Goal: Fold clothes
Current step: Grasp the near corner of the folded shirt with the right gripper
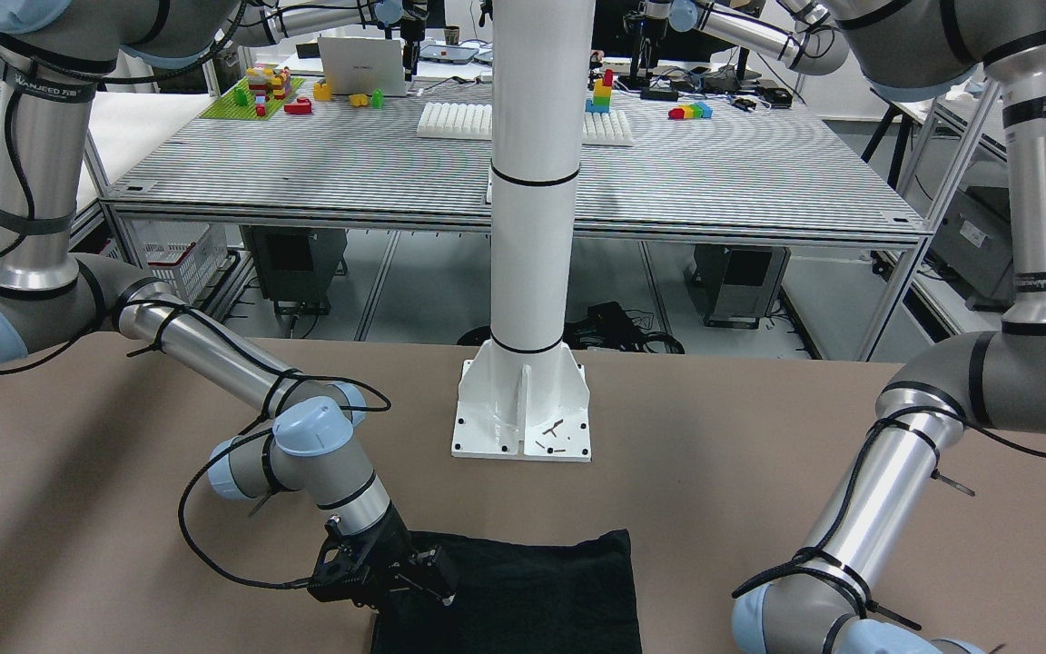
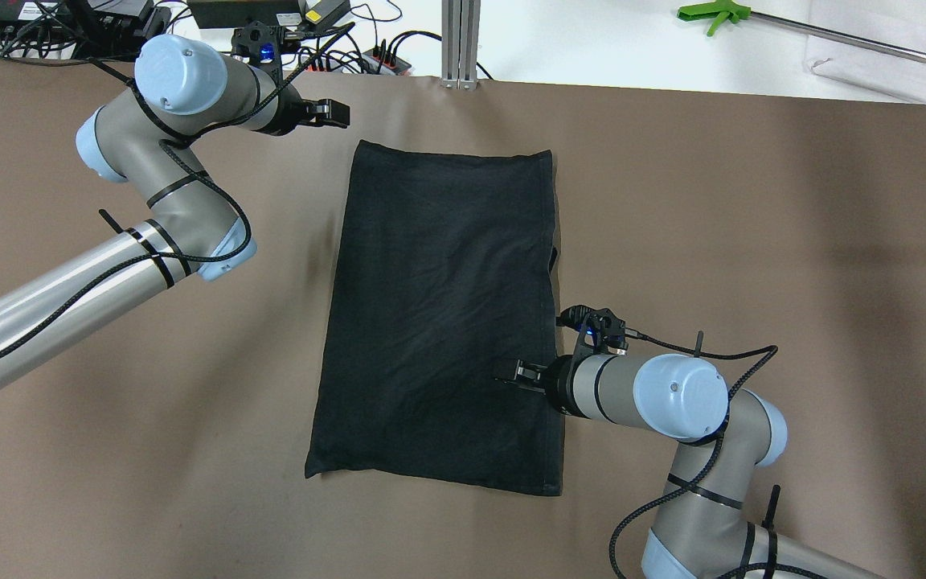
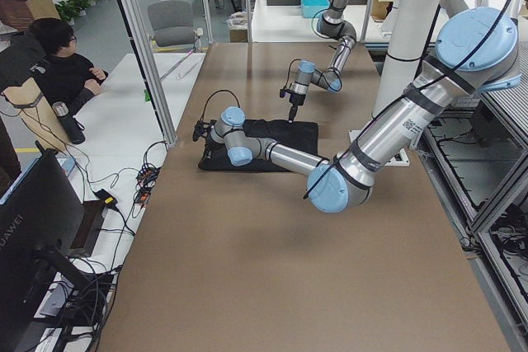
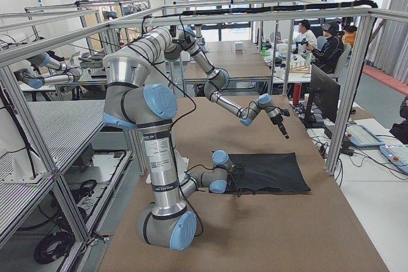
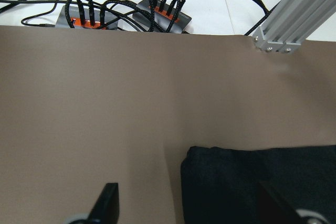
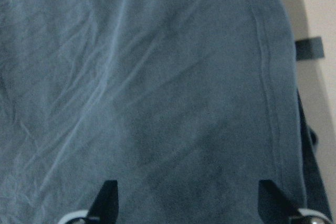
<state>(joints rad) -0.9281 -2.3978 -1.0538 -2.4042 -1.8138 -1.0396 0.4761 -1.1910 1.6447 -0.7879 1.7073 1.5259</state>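
The black cloth's far edge (image 1: 552, 544) sags and ripples limply. The cloth (image 1: 519, 601) will bend over itself and settle in soft wrinkles when I fold it.
The clothes are one plain black rectangular cloth (image 2: 439, 314) lying flat on the brown table, long side running away from me. My left gripper (image 2: 338, 113) is open and hovers just beyond the cloth's far left corner. In the left wrist view that corner (image 5: 210, 166) sits between the spread fingers (image 5: 107, 203). My right gripper (image 2: 511, 372) is open, low over the cloth near its right edge, toward the near end. The right wrist view shows only wrinkled cloth (image 6: 157, 87) and the hem between the fingertips (image 6: 107, 198). The front view shows the right gripper (image 1: 414, 572) over the cloth (image 1: 532, 590).
The white pole's base plate (image 1: 523, 409) stands on the table at my side. Power strips and cables (image 2: 350, 56) and an aluminium post (image 2: 460, 40) lie past the table's far edge. An operator (image 3: 62, 63) sits by that edge. Bare brown table (image 2: 752, 241) surrounds the cloth.
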